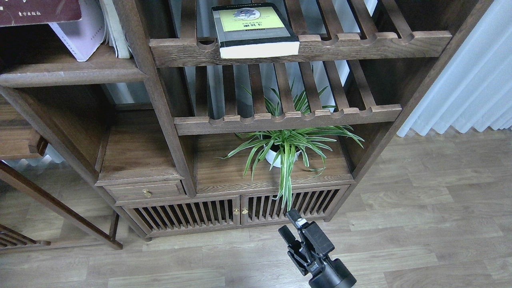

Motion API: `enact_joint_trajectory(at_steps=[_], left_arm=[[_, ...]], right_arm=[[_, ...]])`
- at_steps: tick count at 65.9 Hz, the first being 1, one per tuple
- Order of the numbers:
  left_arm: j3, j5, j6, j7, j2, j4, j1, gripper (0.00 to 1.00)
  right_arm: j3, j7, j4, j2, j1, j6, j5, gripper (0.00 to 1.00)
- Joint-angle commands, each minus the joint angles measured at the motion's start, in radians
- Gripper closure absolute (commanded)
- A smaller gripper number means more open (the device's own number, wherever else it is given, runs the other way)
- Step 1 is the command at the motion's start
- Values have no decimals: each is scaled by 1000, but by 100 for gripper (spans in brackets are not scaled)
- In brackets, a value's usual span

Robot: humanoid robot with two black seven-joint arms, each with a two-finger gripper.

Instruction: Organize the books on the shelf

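The thick black book (254, 28) should stay shut and stiff when I pick it up by its lower edge, because the page edge (260, 50) is straight and closed.
The dark maroon book (38, 11) shows only as a strip at the top left edge, above the solid dark brown shelf (72, 75). What holds it is out of view. The pale lilac-pink book (82, 37) leans on that shelf, against thin cream-white upright books (116, 34). The thick black book with a yellow-green panel (254, 29) lies flat on the upper slatted shelf, its page edge over the front rail. My right gripper (291, 225) is open and empty, low over the floor in front of the cabinet doors. My left gripper is out of view.
A potted spider plant (286, 148) stands in the lower compartment, its leaves hanging over the slatted cabinet doors (240, 210). A second slatted shelf (288, 118) sits below the black book. A small drawer (146, 191) is lower left. White curtains (472, 88) hang at the right.
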Motion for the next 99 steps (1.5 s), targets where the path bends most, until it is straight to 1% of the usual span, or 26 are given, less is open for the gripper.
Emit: enact_joint_trajectory(at_steps=[1,7,8,13,34,37,41,44,46,49,57,58,63,64,68,69,71,74,77,85,88,93,98,99], left_arm=[[0,49,0,-3,-61,28,-28,99],[-6,78,0,-7,-106,45,-53,99],[-9,105,0,-10,-133,62,-76,99],[-18,138,0,-12,-156,81,-97,99],[-55,185,0,-10,-133,128,-108,100],[-54,202,0,-15,-138,134,-110,100],[-47,225,0,-35,-147,151,-120,100],[-46,248,0,-61,-167,174,-131,100],[-46,257,0,-70,-173,183,-133,100],[-43,271,0,-95,-182,212,-140,100],[-32,276,0,-136,-195,246,-150,100],[-23,276,0,-167,-210,266,-154,100],[-11,274,0,-210,-233,282,-160,100],[-8,276,0,-228,-244,286,-162,100],[9,274,0,-266,-261,291,-165,100],[20,274,0,-282,-268,292,-165,100],[29,276,0,-293,-273,292,-166,100],[58,276,0,-326,-282,295,-171,100],[71,276,0,-343,-285,297,-174,100],[103,279,0,-423,-296,297,-168,100],[112,282,0,-460,-293,297,-163,100],[123,293,0,-495,-284,298,-159,100],[123,311,0,-552,-279,317,-143,100],[123,311,0,-556,-279,318,-142,100]], right_arm=[[0,0,0,6,2,0,0,10],[0,0,0,10,2,0,0,10],[0,0,0,12,3,0,0,10],[0,0,0,13,3,0,0,10],[9,3,2,33,14,0,2,10],[9,3,3,41,17,0,2,10],[11,3,3,47,26,0,3,10],[12,5,5,53,38,0,3,10],[14,6,5,55,43,0,3,10],[21,17,6,58,60,0,5,11],[48,44,9,58,106,0,6,12],[51,55,9,58,130,0,6,12],[51,58,11,58,147,0,6,12],[51,58,11,58,152,0,6,12],[49,58,11,58,159,0,6,12],[49,58,11,58,163,0,6,12],[49,58,11,58,164,0,6,12],[49,58,11,58,173,0,8,12],[49,58,11,58,178,0,8,12],[49,60,12,58,198,0,12,12],[49,60,12,58,207,0,20,12],[49,61,12,58,218,0,28,12],[49,63,12,58,232,0,40,12],[49,63,12,58,233,0,41,12]])
